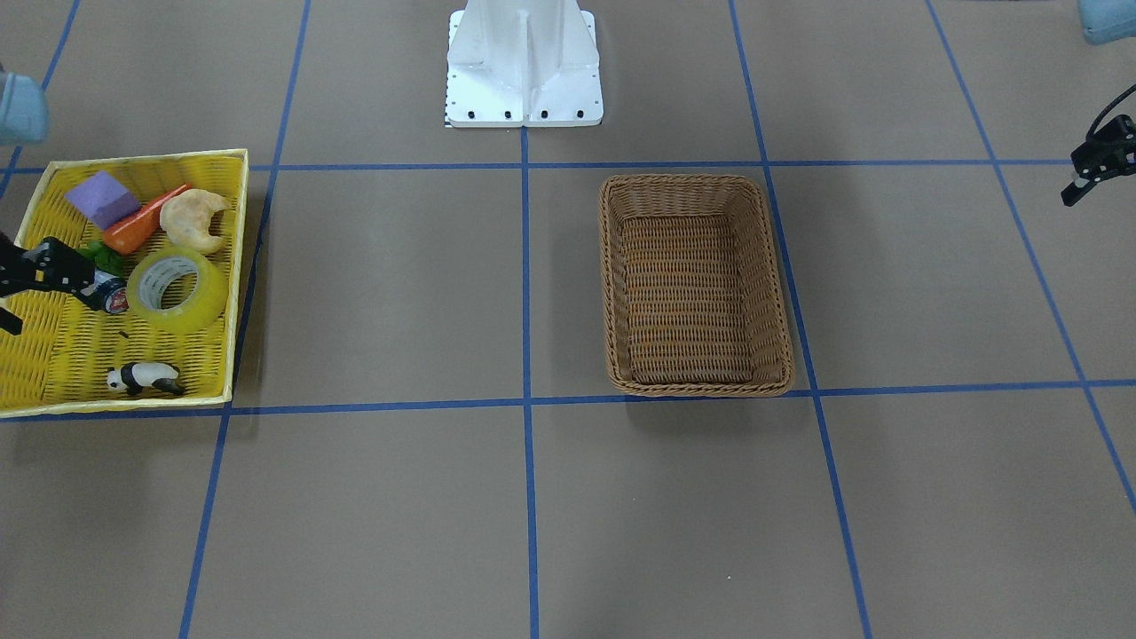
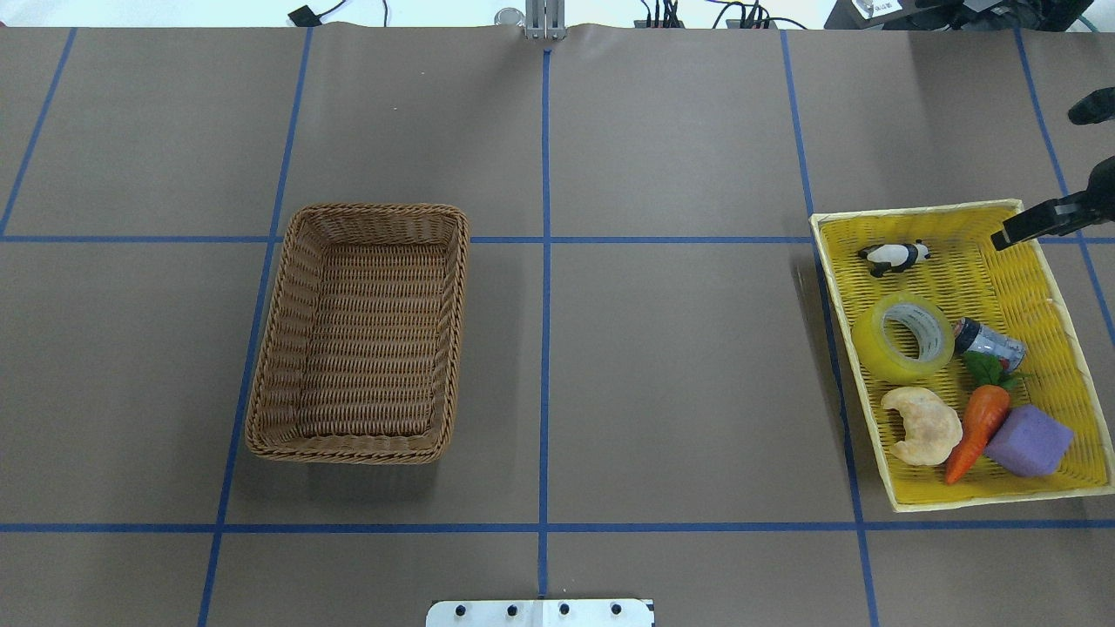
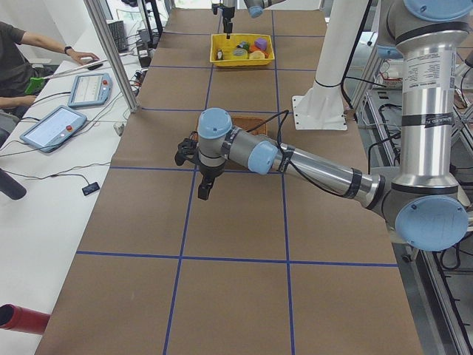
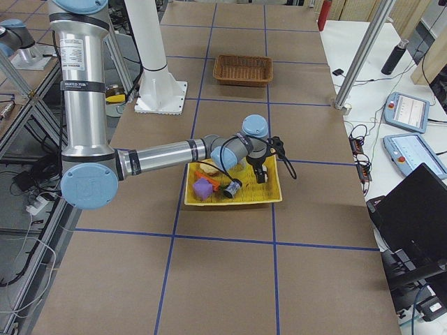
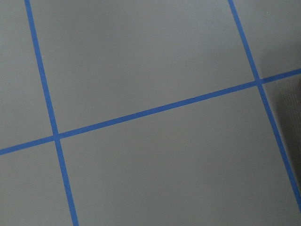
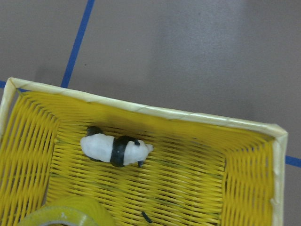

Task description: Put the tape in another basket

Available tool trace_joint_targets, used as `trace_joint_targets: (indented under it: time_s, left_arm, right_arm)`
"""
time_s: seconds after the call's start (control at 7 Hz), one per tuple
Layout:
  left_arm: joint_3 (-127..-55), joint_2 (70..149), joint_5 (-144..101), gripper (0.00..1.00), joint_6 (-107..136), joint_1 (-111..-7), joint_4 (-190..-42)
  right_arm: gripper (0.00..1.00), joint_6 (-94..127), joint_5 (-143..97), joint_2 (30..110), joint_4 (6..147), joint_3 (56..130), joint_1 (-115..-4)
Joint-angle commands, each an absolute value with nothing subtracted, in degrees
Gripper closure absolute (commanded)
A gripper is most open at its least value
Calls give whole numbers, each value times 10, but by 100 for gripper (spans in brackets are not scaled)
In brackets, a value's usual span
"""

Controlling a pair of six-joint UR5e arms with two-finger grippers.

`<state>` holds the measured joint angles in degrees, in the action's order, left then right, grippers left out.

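Observation:
The yellow tape roll (image 1: 209,293) will come up by itself when I lift it, because the whole rim (image 1: 177,259) can be seen uncovered next to the small can.
The yellow tape roll (image 1: 176,290) lies flat in the shallow yellow tray (image 1: 236,293) at the table's right end; it also shows in the overhead view (image 2: 903,335) and at the bottom edge of the right wrist view (image 6: 66,214). The brown wicker basket (image 2: 361,331) stands empty on the left half (image 1: 697,284). My right gripper (image 1: 44,302) hovers open and empty above the tray's far outer part, apart from the tape. My left gripper (image 1: 1087,182) hangs open and empty above bare table, outward of the basket.
The tray also holds a toy panda (image 2: 893,255), a small can (image 2: 989,341) beside the tape, a carrot (image 2: 980,418), a croissant (image 2: 922,425) and a purple block (image 2: 1028,440). The white robot base (image 1: 524,67) stands at the middle of the near edge.

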<state>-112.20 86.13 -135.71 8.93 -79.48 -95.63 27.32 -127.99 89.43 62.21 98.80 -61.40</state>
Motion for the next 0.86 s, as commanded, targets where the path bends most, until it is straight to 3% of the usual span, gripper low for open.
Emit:
trace_joint_targets:
  time_s: [0.0,0.71]
  left_arm:
    - [-1121,861,-1357,2,99,-795,-957]
    - [-1121,862,-1358,2,121,-795,-957]
  right_arm:
    - [0,278,-1250,895,578,989,-553]
    - [0,162,-1254,909,578,969,-542]
